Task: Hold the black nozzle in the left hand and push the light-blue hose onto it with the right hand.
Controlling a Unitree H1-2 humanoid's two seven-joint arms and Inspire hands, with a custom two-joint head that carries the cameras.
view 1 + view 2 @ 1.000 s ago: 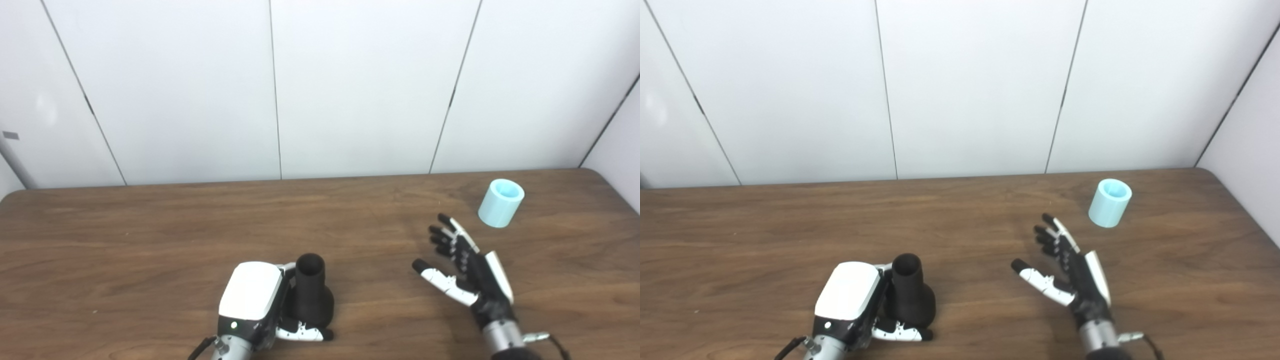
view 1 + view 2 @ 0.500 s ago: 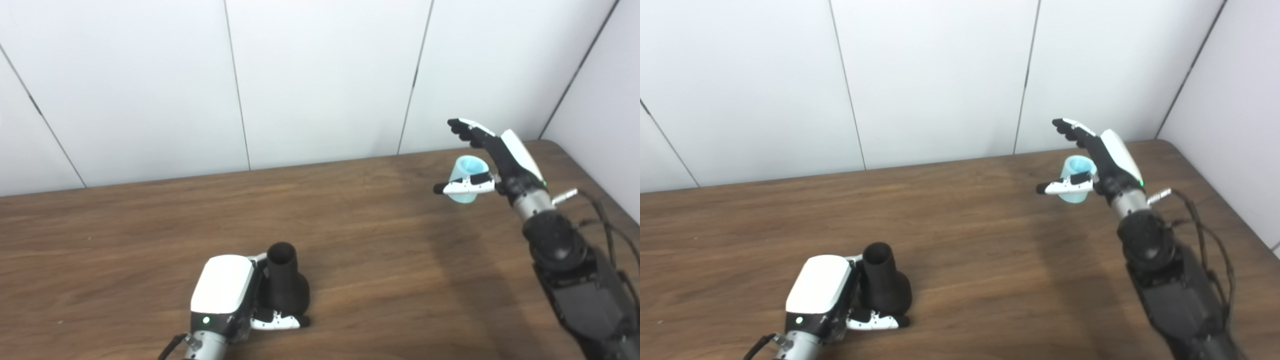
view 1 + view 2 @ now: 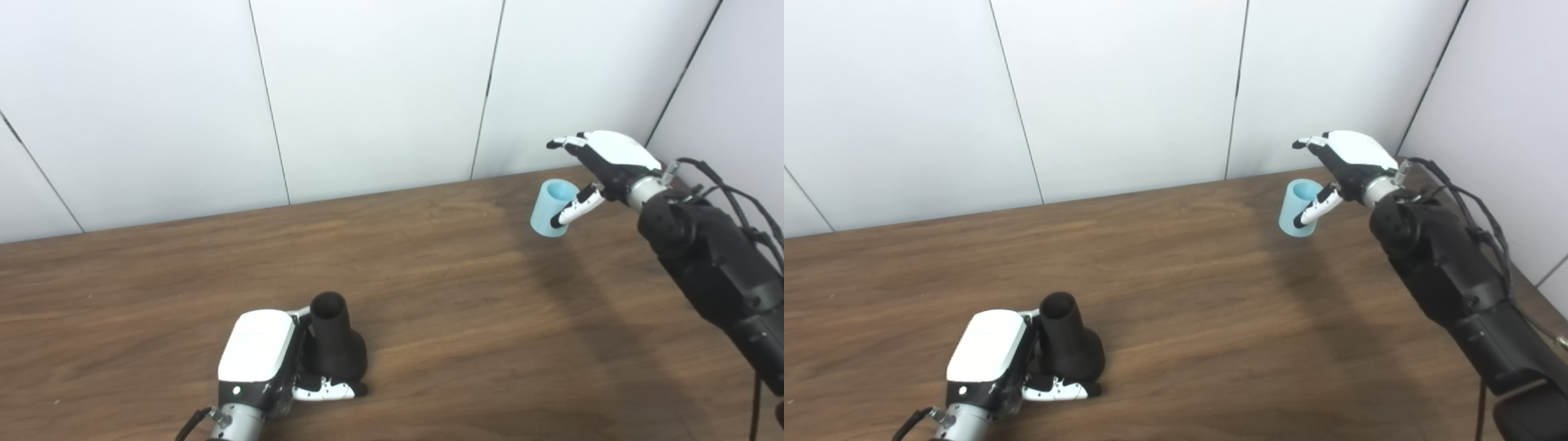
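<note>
The light-blue hose (image 3: pixel 549 211) will slide over the black nozzle's narrow neck (image 3: pixel 330 315) and stay upright when the robot pushes it down, because that neck points straight up.
The black nozzle (image 3: pixel 334 343) stands upright on the brown table (image 3: pixel 429 318) near the front left, narrow open neck up. My left hand (image 3: pixel 260 358) is shut on the nozzle, with its thumb across the wide base. The light-blue hose (image 3: pixel 547 207), a short open cylinder, stands at the far right of the table. My right hand (image 3: pixel 603 162) hovers over and to the right of it, open, fingers spread above the rim and thumb (image 3: pixel 569 210) down along its right side. I cannot tell whether the thumb touches it.
White wall panels (image 3: pixel 367 92) rise right behind the table's far edge. A side wall (image 3: pixel 741 79) closes in on the right. My right forearm (image 3: pixel 710 269) with its loose cables reaches over the table's right part.
My right hand has risen from the table's front right and reached forward to the hose, turning palm down over it. The camera has swung right. My left hand still holds the nozzle.
</note>
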